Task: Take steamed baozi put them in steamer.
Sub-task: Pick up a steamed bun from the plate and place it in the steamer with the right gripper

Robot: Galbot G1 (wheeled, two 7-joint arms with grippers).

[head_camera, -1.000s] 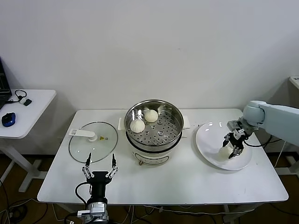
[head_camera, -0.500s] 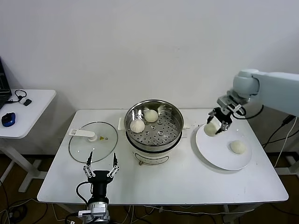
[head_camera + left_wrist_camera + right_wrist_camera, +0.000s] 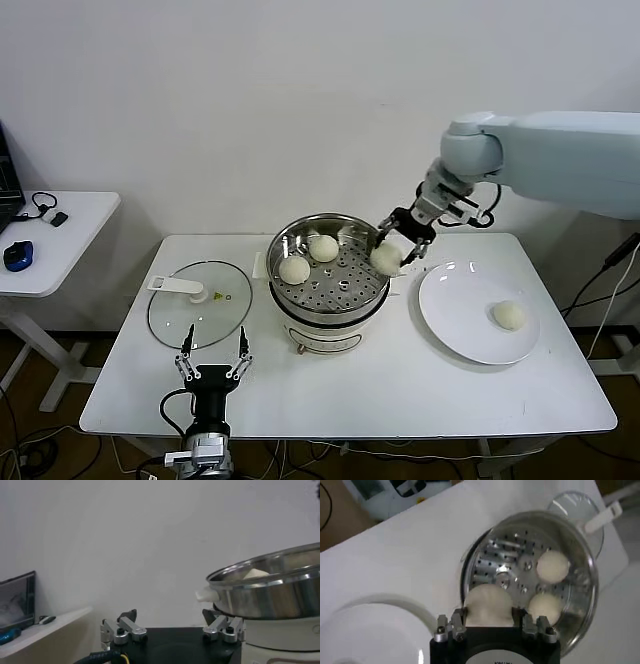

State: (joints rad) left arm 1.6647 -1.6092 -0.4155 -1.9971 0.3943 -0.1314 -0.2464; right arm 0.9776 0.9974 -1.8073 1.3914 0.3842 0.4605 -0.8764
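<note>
The front of the steamer's bottom is clear of other baozi, so my right gripper will keep moving the held baozi inward and let it go on that open spot.
My right gripper is shut on a cream-white baozi and holds it above the right rim of the steel steamer. In the right wrist view the held baozi sits between the fingers over the perforated floor. Two baozi lie inside the steamer, also shown in the right wrist view. One more baozi rests on the white plate at the right. My left gripper is open and empty near the table's front edge, left of the steamer.
The glass lid with a white handle lies flat left of the steamer. A side table with small items stands at the far left. The table's front right holds nothing.
My right gripper lifted a baozi off the plate and carried it left, from above the plate's edge to above the steamer's right rim. The left arm has not moved.
</note>
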